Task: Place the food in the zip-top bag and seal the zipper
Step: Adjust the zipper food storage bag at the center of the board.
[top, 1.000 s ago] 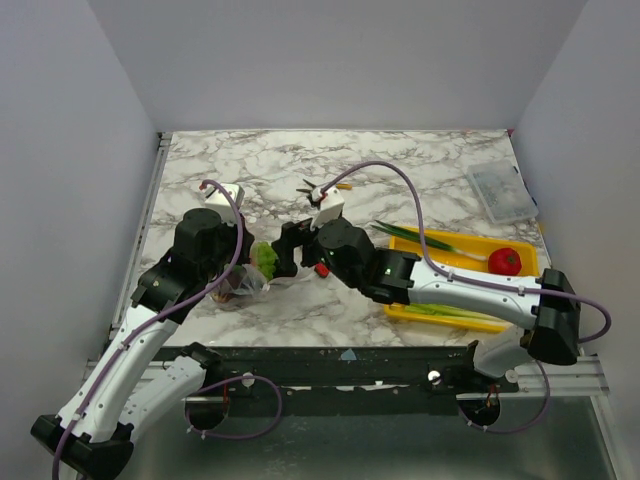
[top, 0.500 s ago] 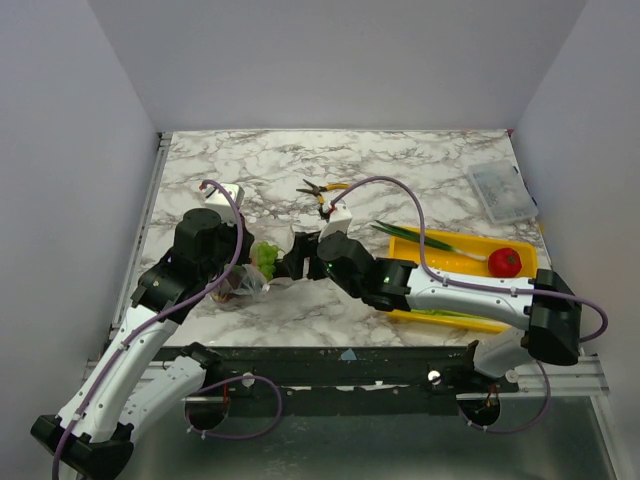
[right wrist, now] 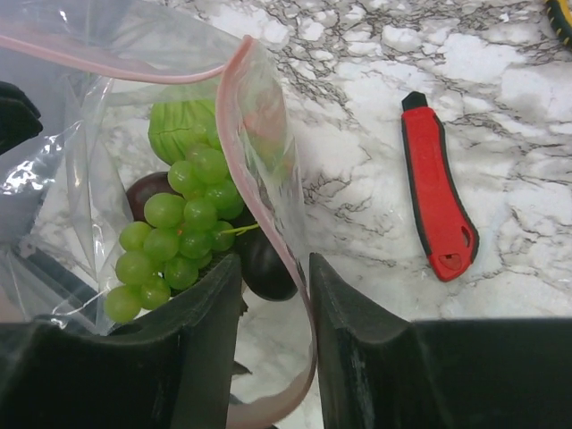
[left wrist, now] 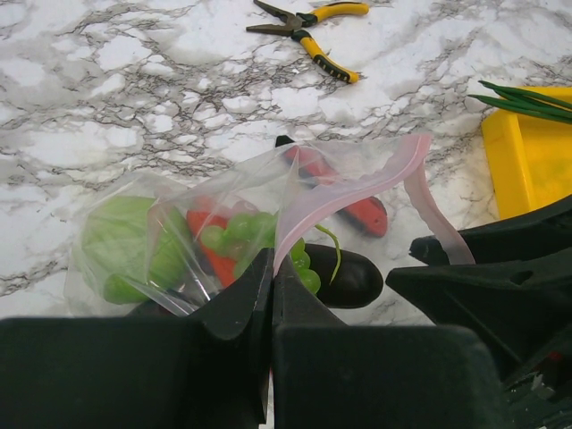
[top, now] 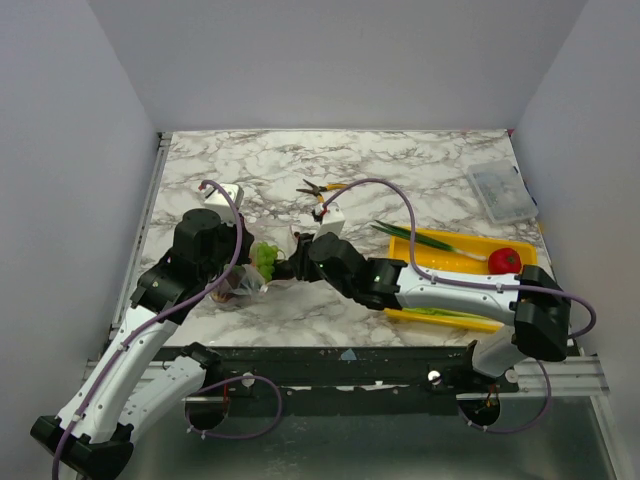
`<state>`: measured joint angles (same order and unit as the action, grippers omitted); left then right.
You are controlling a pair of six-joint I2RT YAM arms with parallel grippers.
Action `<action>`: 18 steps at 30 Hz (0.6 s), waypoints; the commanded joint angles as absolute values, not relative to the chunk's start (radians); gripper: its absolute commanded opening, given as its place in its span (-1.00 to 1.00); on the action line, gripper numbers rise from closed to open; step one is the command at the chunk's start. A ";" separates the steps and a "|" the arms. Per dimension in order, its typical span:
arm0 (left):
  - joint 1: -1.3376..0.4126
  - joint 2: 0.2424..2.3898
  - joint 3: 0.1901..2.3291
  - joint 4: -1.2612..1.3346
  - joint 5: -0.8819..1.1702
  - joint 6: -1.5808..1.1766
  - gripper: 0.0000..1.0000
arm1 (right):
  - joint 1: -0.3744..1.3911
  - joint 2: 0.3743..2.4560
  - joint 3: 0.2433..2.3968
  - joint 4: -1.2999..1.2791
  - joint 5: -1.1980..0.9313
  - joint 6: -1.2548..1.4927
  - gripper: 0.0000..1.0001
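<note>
With the aubergine at the bag's opening, my left gripper and right gripper should lift the zipper lips so the food settles deeper before sealing.
The clear zip-top bag lies left of centre, mouth open toward the right. Inside it are a green cabbage, green grapes, a red piece and a dark aubergine at the mouth. My left gripper is shut on the pink zipper strip. My right gripper is closing at the mouth, the zipper's other lip running through the gap against its right finger. A tomato and spring onions rest on the yellow tray.
A red-handled knife lies on the marble just right of the bag's mouth. Yellow-handled pliers lie farther back. A small clear box sits at the back right.
My right gripper has come down to the bag's mouth and its jaws have narrowed around the zipper lip. The left arm and the bag have stayed put.
</note>
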<state>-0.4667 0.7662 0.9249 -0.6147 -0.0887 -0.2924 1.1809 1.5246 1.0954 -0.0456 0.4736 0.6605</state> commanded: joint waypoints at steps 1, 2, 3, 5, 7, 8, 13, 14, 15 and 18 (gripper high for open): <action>-0.461 0.765 0.919 -0.597 -0.087 -0.308 -1.00 | 1.186 1.579 1.166 -0.030 0.447 0.650 -0.35; -0.463 0.768 0.922 -0.603 -0.078 -0.314 -1.00 | 1.186 1.582 1.184 -0.030 0.437 0.645 -0.44; -0.462 0.773 0.933 -0.613 -0.069 -0.322 -1.00 | 1.187 1.582 1.199 -0.024 0.427 0.640 -0.54; -0.461 0.774 0.965 -0.649 -0.057 -0.338 -1.00 | 1.186 1.579 1.226 -0.009 0.399 0.628 -0.70; -0.462 0.754 0.994 -0.685 -0.064 -0.346 -1.00 | 1.187 1.571 1.258 -0.009 0.371 0.616 -0.82; -0.462 0.738 1.009 -0.708 -0.074 -0.348 -1.00 | 1.187 1.569 1.274 -0.008 0.353 0.612 -0.88; -0.461 0.657 1.102 -0.801 -0.121 -0.373 -1.00 | 1.190 1.548 1.311 0.068 0.248 0.611 -0.99; -0.462 0.644 1.111 -0.807 -0.121 -0.383 -1.00 | 1.190 1.543 1.304 0.083 0.238 0.616 -0.99; -0.462 0.631 1.110 -0.807 -0.122 -0.393 -1.00 | 1.191 1.540 1.296 0.097 0.225 0.619 -0.99; -0.462 0.605 1.028 -0.756 -0.142 -0.411 -1.00 | 1.190 1.530 1.232 0.149 0.234 0.635 -0.99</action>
